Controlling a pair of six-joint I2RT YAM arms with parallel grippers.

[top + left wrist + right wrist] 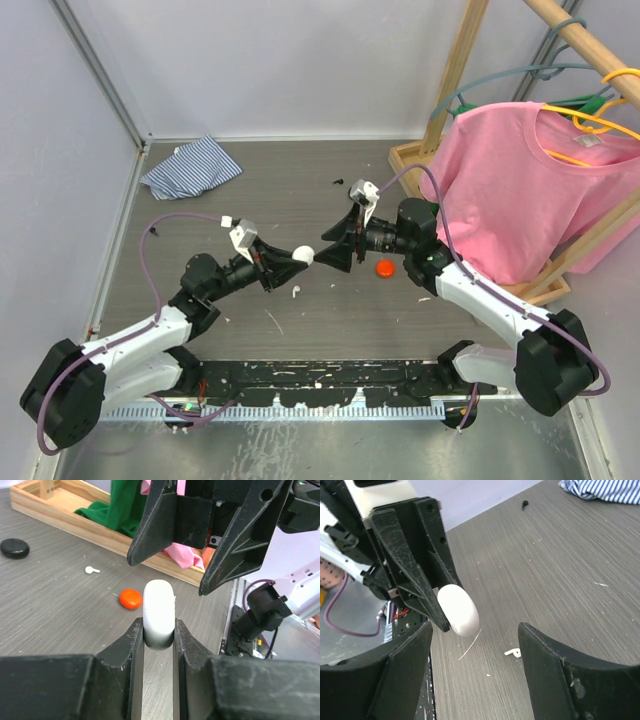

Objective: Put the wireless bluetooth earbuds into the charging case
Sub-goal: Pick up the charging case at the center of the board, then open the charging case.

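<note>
The robot's left gripper holds the charging case (159,614), which is shut, so the right gripper should pinch the case's loose end (158,587) and open the case's lid before earbuds go in.
My left gripper (159,626) is shut on a white round charging case (159,611), held on edge above the table. Seen from above, this case (303,255) hangs between the two arms. My right gripper (476,630) faces it with open jaws and nothing in them; the case (458,609) sits just beyond its left finger, apart from it. From above, the right gripper (327,256) is tip to tip with the left gripper (292,258). A white earbud (512,653) lies on the table below, also visible from above (296,292). Another white earbud (91,570) lies farther off.
A red round case (384,267) lies on the table under the right arm. A black round case (14,548) lies near a wooden rack base (100,527). A pink shirt (520,180) hangs at the right. A striped cloth (192,166) lies at the back left.
</note>
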